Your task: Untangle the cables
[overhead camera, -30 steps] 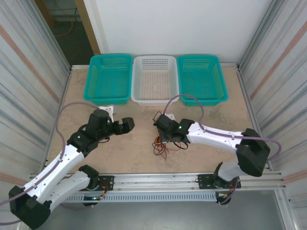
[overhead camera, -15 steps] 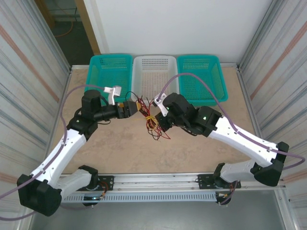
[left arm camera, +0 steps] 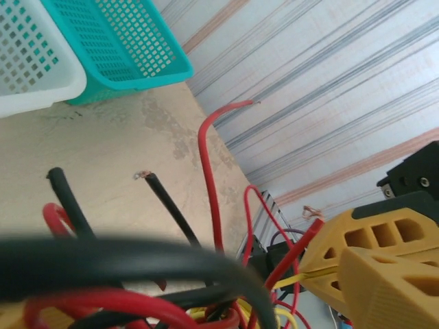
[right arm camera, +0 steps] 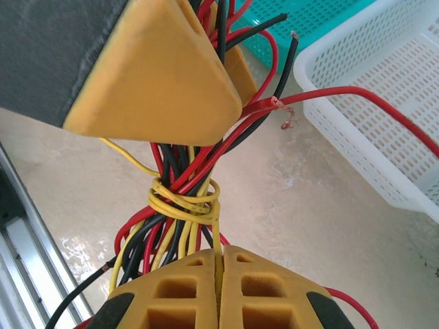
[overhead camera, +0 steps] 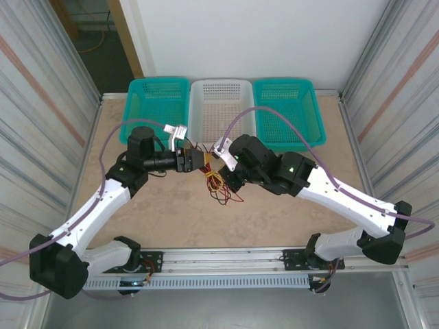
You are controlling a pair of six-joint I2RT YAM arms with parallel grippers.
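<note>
The yellow wire is wrapped around the bundle (right arm camera: 184, 204), so the robot's left gripper should hold the wires (right arm camera: 193, 162) tight above the winding while the right gripper pulls the yellow wire away.
The cables (overhead camera: 218, 186) are a bundle of red, black and yellow wires hanging above the table's middle, tied by a yellow wire wound round them (right arm camera: 185, 199). My right gripper (overhead camera: 223, 173) is shut on a yellow wire of that bundle, its pads pressed together (right arm camera: 220, 250). My left gripper (overhead camera: 197, 160) is open and straddles the bundle's upper end from the left; its yellow fingers (right arm camera: 158, 75) show in the right wrist view with wires running between them. In the left wrist view red and black wire ends (left arm camera: 212, 178) fan out, with the right gripper's fingers (left arm camera: 370, 264) at the right.
Three baskets stand in a row at the back: teal (overhead camera: 128, 116), white (overhead camera: 221, 144) and teal (overhead camera: 288, 146). Striped walls close in both sides. A rail (overhead camera: 226, 257) runs along the near edge between the arm bases.
The right gripper lifted the bundle off the table and carried it back. The left arm swung right and brought its fingers around the bundle's upper end.
</note>
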